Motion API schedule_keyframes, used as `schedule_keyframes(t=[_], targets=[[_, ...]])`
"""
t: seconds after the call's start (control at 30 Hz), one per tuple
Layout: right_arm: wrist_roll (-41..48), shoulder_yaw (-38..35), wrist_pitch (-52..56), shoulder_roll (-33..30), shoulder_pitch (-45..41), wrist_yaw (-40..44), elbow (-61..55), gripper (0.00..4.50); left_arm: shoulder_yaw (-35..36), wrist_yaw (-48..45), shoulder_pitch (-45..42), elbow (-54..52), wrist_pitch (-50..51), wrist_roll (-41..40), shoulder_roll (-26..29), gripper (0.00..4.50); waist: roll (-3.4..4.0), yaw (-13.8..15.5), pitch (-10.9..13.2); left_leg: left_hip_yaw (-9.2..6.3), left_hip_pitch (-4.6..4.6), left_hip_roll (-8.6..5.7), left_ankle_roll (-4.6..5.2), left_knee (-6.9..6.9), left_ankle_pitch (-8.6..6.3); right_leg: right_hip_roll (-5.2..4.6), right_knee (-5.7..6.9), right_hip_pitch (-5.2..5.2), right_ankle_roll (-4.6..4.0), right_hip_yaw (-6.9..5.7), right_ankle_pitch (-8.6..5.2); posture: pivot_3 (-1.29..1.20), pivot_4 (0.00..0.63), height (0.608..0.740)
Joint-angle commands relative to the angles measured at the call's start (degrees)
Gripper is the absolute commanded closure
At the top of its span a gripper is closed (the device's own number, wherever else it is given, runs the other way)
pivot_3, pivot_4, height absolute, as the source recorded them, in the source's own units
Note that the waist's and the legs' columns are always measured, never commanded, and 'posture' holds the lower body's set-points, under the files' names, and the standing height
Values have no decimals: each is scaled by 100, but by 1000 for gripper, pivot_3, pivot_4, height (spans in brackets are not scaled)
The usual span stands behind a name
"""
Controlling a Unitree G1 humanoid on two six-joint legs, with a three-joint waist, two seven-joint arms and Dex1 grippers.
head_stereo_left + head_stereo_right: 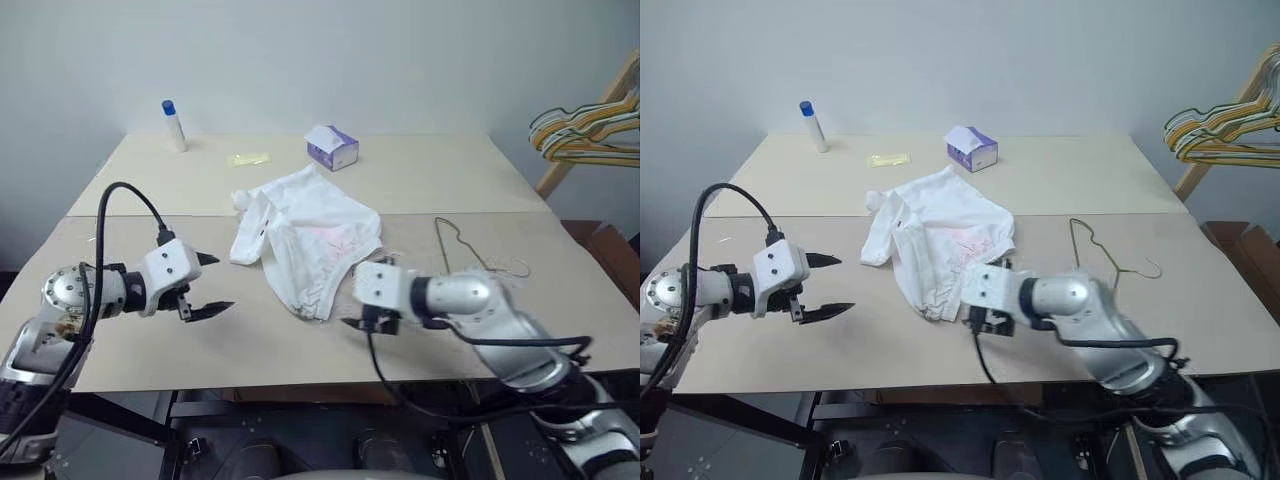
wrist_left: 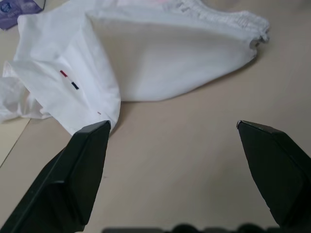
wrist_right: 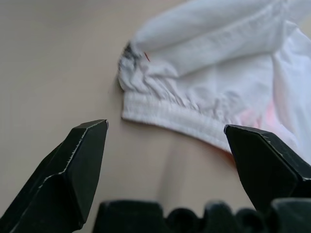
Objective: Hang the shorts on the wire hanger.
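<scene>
I see a flap with the red and black mark (image 1: 253,229) lying doubled back, so the leg of the shorts (image 1: 291,268) will spread out wide and flat when I pull.
The white shorts (image 1: 305,235) lie crumpled in the middle of the table, with the gathered waistband (image 3: 170,114) toward the front edge and a faint pink print on the cloth. To their right the thin wire hanger (image 1: 455,240) lies flat on the table. My left gripper (image 1: 222,283) hovers open just left of the shorts, pointing at their folded edge (image 2: 92,97). At the front right of the shorts my right gripper (image 3: 165,127) is open, facing the waistband from close by. Neither gripper holds anything.
A purple and white tissue box (image 1: 332,147), a small bottle with a blue cap (image 1: 174,125) and a pale yellow scrap (image 1: 248,159) sit at the back of the beige table (image 1: 150,340). Bunched coloured hangers (image 1: 590,130) hang on a wooden rack at the far right.
</scene>
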Motion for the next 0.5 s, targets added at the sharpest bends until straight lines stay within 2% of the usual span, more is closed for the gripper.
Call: schedule_keyframes(t=[0.03, 0.23, 0.27, 0.37, 0.5], targets=[[-267, 311, -37, 265, -223, -222, 313, 43, 88, 4, -109, 10, -136, 56, 82, 0, 0, -1, 0, -1, -3, 0, 0, 0, 0, 0, 0, -3, 0, 0, 0, -28, 0, 740], [-690, 857, -462, 735, -254, -515, 1124, 43, 258, 1, 56, -68, -139, 15, 124, 0, -2, -9, -1, 0, -9, 0, 0, 0, 0, 0, 3, -11, 0, -1, 1, -3, 0, 740], [-792, 897, -484, 841, -260, -651, 1312, 201, 284, 20, 83, -90, -134, 20, 126, 0, -2, -8, -1, -1, -9, 0, 0, -1, 0, 0, 5, -11, 0, -1, 1, 0, 0, 740], [-894, 891, -564, 1007, -261, -800, 1688, 955, 365, 71, 160, -171, -83, -9, 111, 0, -2, -8, -1, -1, -10, 0, -2, -1, 1, 0, 10, -16, 0, 0, 1, 8, 0, 740], [-830, 756, -737, 1081, -146, -787, 1804, 2339, 394, 107, 245, -192, -80, 2, 82, 0, -2, 7, -1, -2, -11, 0, -2, -1, 1, 0, 10, -16, 0, -1, 1, 15, 0, 740]])
